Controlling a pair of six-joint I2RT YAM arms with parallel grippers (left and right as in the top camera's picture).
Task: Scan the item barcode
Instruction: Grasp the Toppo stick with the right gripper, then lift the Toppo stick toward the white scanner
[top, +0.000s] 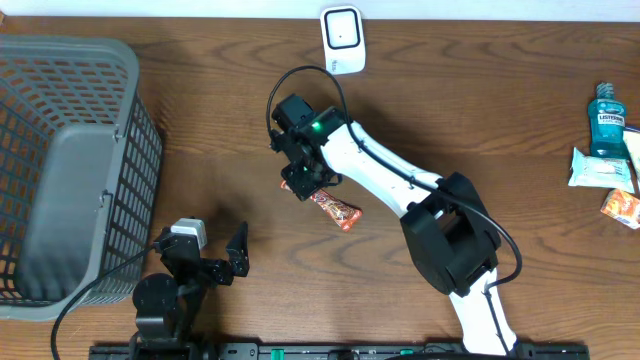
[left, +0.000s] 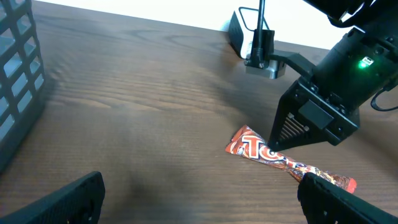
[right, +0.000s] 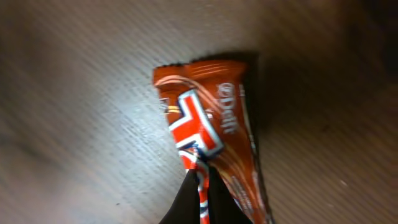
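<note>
The slanted candy bar's printed side (right: 214, 134) is under my right gripper's closed fingers. I should move back to the candy bar's long edge (right: 176, 138) and turn the candy bar before I grip it.
A red-brown candy bar (top: 336, 209) lies along the wooden table near the middle, also in the left wrist view (left: 258, 150). My right gripper (top: 306, 186) comes down on its left end. The right wrist view shows the black fingertips (right: 186, 196) shut on nothing, with the wrapper (right: 214, 112) loose beneath them. The white barcode scanner (top: 342, 38) stands at the table's far edge, well beyond the bar. My left gripper (top: 228, 262) rests open at the front left, nothing between its fingers (left: 68, 199).
A large grey mesh basket (top: 80, 170) fills the left side. At the far right stand a blue mouthwash bottle (top: 607, 118), a pale packet (top: 598, 168) and an orange snack packet (top: 622, 207). The right arm's cable loops near the scanner.
</note>
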